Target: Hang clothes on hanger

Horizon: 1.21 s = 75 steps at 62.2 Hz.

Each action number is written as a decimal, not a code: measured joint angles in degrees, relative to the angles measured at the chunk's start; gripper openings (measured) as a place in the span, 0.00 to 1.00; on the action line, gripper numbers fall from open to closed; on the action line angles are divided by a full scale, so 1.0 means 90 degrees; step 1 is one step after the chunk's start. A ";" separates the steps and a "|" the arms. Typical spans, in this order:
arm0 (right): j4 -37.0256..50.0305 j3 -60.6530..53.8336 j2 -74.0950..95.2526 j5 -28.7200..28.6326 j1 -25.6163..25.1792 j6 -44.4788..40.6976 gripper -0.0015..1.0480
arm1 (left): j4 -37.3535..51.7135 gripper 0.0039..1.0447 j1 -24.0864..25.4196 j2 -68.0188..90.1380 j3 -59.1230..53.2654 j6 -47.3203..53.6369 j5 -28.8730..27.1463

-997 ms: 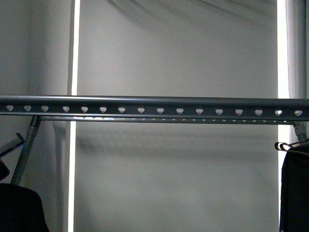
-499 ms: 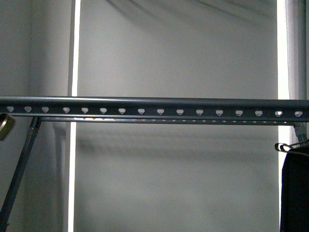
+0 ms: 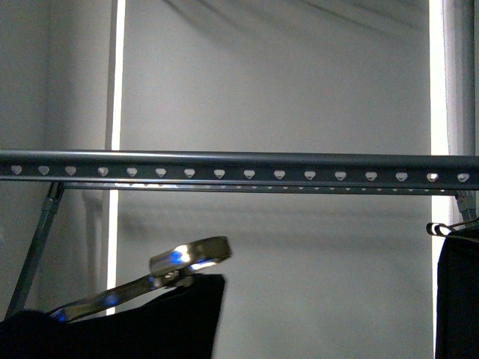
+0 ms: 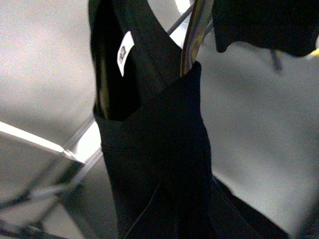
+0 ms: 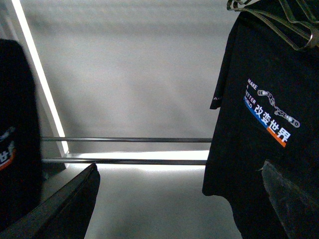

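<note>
I expect the shiny hook (image 3: 189, 256) to follow the fabric over the rail when I lift, because the hook sticks out of the black T-shirt (image 3: 168, 321) and tilts with it.
The clothes (image 3: 161, 318), a black T-shirt, rise at the lower left of the front view, with their shiny hook (image 3: 191, 256) tilted below the hanger (image 3: 247, 167), the long grey rail with heart-shaped holes. Hook and rail are apart. In the left wrist view the shirt (image 4: 159, 149) fills the middle of the frame, with a white neck label (image 4: 123, 52) and the hook (image 4: 194, 35). My left gripper is shut on the shirt, hidden by the fabric. My right gripper (image 5: 179, 169) is open and empty. The shirt's dark edge (image 5: 17, 139) shows beside it.
Another dark printed garment (image 3: 456, 299) hangs on a wire clip hanger (image 3: 447, 224) at the rail's far right; it also shows in the right wrist view (image 5: 264, 124). A slanted rack strut (image 3: 41, 232) stands at the left. Two low horizontal rods (image 5: 124, 149) run behind.
The shirt and its hook have come rightward and slightly down into the front view from the left; half a second ago only the hook's tip showed at the left edge.
</note>
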 joint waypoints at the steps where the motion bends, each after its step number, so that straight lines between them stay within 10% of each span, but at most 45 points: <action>1: 0.0000 0.0000 0.0000 0.0000 0.0000 0.0000 0.93 | 0.0087 0.04 -0.0063 0.0112 0.0121 0.0342 -0.0027; 21: 0.0000 0.0000 0.0000 0.0000 0.0000 0.0000 0.93 | 0.1183 0.04 -0.0976 0.1649 0.1571 0.4143 -0.0461; 54: 0.0000 0.0000 0.0000 -0.0002 0.0000 0.0000 0.93 | 0.2518 0.04 -0.1610 0.2035 0.2038 0.5051 -0.0024; 67: 0.0981 0.1042 0.2584 -0.4809 -0.2373 -0.0670 0.93 | 0.2518 0.04 -0.1622 0.2035 0.2038 0.5066 -0.0027; 75: 0.1498 0.1892 0.3886 -0.5221 -0.2458 -0.2004 0.93 | 0.2518 0.04 -0.1603 0.2045 0.2038 0.5073 -0.0039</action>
